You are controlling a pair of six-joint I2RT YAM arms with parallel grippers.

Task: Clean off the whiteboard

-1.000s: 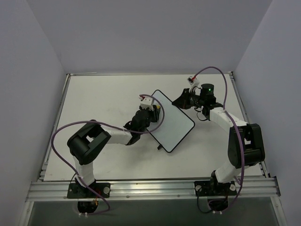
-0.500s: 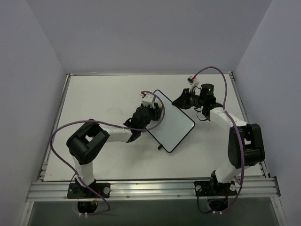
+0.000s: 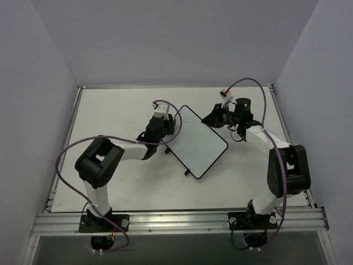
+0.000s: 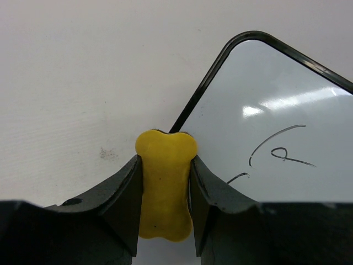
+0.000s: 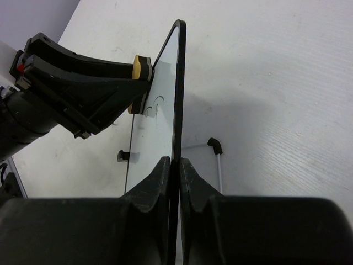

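Note:
The eraser is at the whiteboard's frame edge [image 4: 176,125], and pen strokes are still left farther in. My left gripper should wipe the eraser back across those strokes [image 4: 282,152].
The whiteboard [image 3: 198,143] stands tilted at the table's middle, with a glossy white face and a thin black frame. A few dark pen strokes [image 4: 281,152] remain near its upper left corner. My left gripper [image 3: 167,131] is shut on the yellow eraser [image 4: 165,182], whose tip touches the board's left frame edge. My right gripper [image 3: 216,119] is shut on the board's upper right edge. In the right wrist view the board [image 5: 176,99] is edge-on between my gripper's tips [image 5: 174,165], with the eraser [image 5: 140,67] against its face side.
The white table [image 3: 110,116] is enclosed by pale walls on three sides. One black foot [image 5: 215,145] shows behind the board and another [image 5: 122,155] on its face side. Purple cables loop above both arms.
My left gripper with the eraser has slid from the board's face up and left to its left frame edge. The right gripper and the board have stayed still.

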